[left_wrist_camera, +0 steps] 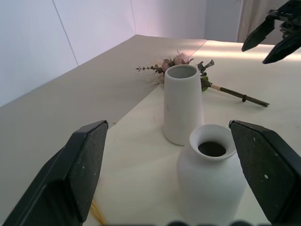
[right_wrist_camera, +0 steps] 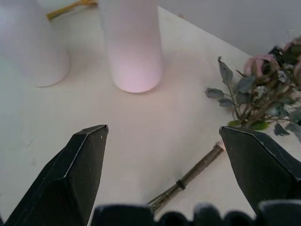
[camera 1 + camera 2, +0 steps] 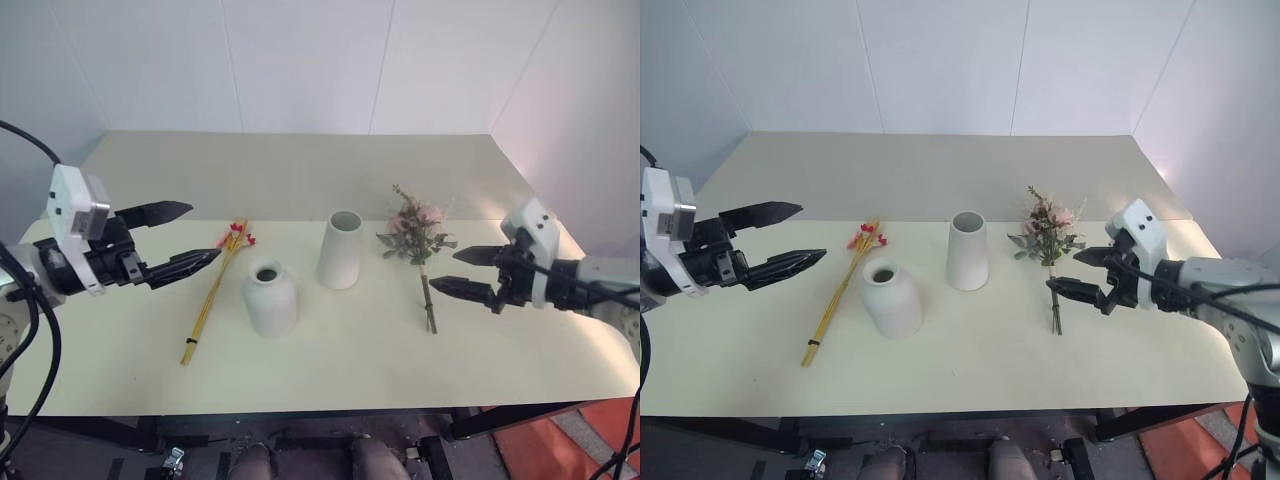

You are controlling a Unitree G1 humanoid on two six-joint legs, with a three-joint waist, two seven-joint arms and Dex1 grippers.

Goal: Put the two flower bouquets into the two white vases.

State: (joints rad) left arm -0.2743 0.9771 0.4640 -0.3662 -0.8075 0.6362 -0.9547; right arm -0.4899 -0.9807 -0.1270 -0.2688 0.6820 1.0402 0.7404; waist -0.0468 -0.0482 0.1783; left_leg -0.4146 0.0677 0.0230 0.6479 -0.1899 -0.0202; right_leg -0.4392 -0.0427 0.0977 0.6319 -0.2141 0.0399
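Note:
The pink rose bouquet's stem (image 3: 430, 310) is clear of both vases, so my right gripper should keep moving in until its open fingers are around the stem's tan wrap (image 3: 422, 267).
The slim bouquet of yellow stems with red blooms (image 3: 218, 282) lies on the table left of the short round white vase (image 3: 270, 297). The taller cylinder vase (image 3: 341, 249) stands upright beside it. To the right of the cylinder lies the pink rose bouquet (image 3: 415, 236), its stem (image 3: 428, 302) pointing toward the front edge. My left gripper (image 3: 180, 240) hovers open above the table, left of the yellow bouquet. On the right, my right gripper (image 3: 472, 271) is open just beside the rose stem. Both hold nothing.
The cream table (image 3: 350, 360) has bare surface in front of the vases and behind them up to the white walls. The table's front edge runs close below the vases. An orange floor patch (image 3: 600, 430) shows at the lower right.

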